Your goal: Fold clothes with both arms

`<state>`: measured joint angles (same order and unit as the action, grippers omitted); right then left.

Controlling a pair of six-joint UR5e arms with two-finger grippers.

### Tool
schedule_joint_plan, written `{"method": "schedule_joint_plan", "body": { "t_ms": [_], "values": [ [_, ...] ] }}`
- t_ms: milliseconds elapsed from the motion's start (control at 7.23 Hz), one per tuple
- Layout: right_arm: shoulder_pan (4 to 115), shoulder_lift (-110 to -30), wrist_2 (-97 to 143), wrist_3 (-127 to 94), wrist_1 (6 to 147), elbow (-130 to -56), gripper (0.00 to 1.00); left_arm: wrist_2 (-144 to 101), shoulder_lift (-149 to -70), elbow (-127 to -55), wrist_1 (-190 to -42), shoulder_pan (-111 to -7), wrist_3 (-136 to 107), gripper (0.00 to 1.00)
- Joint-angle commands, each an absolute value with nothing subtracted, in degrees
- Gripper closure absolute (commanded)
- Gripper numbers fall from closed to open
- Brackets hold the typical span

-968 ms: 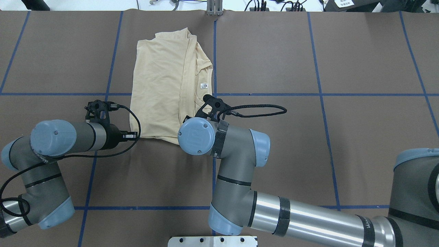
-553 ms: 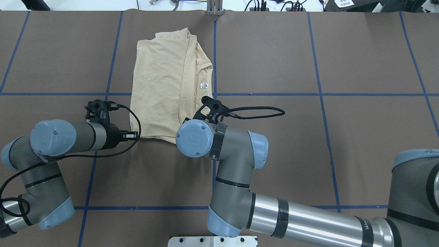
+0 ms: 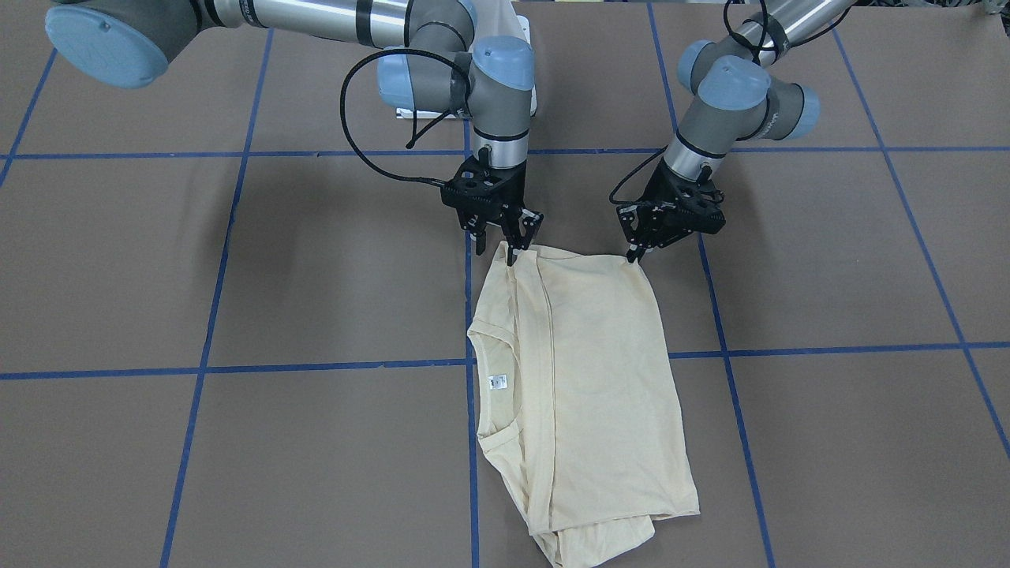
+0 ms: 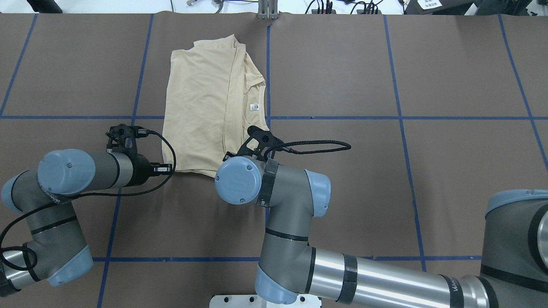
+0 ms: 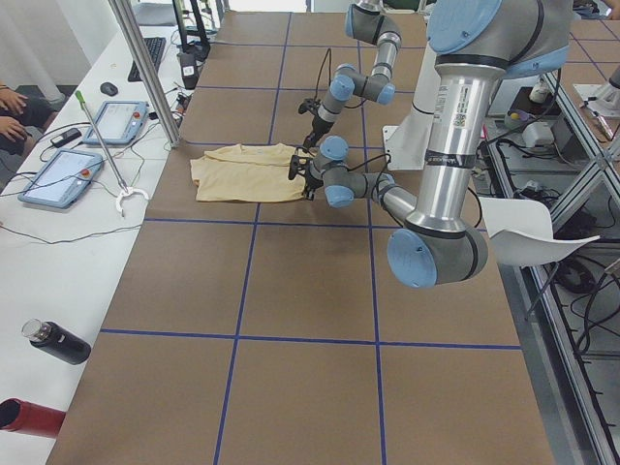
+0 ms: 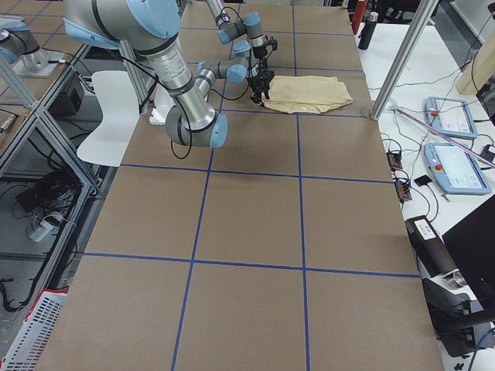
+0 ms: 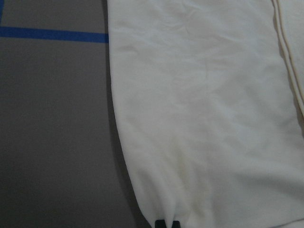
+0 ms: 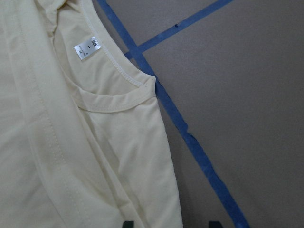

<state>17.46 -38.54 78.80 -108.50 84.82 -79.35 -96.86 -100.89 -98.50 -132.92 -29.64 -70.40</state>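
My right gripper needs to close, because the shirt's corner (image 8: 164, 219) is loose between its open fingers, and it should grip that corner (image 3: 521, 257) before both grippers lift and fold the shirt.
The cream-yellow shirt (image 3: 592, 355) lies folded lengthwise on the brown table, neck and white label (image 3: 496, 382) on its side edge; it also shows in the overhead view (image 4: 201, 107). No print shows. My left gripper (image 3: 634, 254) is shut on the shirt's near corner, its tips together at the hem in the left wrist view (image 7: 166, 223). My right gripper (image 3: 509, 248) is open at the other near corner. Its tips stand apart in the right wrist view (image 8: 171, 224), one over the cloth and one over the table. In the overhead view its wrist hides it.
Blue tape lines (image 4: 334, 117) grid the brown table. A metal post (image 4: 268, 10) stands at the far edge behind the shirt. The white pedestal base (image 4: 265, 300) is at the near edge. A side bench with tablets (image 5: 58, 174) and bottles (image 5: 56, 344) runs along the far side.
My right arm has shifted left and back toward the robot, along the shirt's edge to its near corner. The left arm and the shirt have not moved.
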Motion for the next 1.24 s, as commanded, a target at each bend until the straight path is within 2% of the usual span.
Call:
{"method": "schedule_joint_plan", "body": {
  "t_ms": [0, 830, 968, 1106],
  "values": [
    [17.4, -36.3, 77.9, -110.2, 84.8, -76.7, 0.39, -96.9, -100.8, -98.8, -132.9, -29.7, -70.4, 1.00],
    [16.2, -36.0, 76.9, -110.7, 84.9, -75.1, 0.40, -96.9, -100.8, -99.1, -132.9, -29.6, -70.4, 1.00],
    [16.2, -35.9, 76.9, -110.6, 85.0, -75.1, 0.42, -96.9, -100.8, -99.1, -132.9, -29.6, -70.4, 1.00],
    [16.2, -35.9, 76.8, -110.7, 85.1, -75.1, 0.68, -96.9, -100.8, -99.1, -132.9, -29.6, -70.4, 1.00]
  ]
}}
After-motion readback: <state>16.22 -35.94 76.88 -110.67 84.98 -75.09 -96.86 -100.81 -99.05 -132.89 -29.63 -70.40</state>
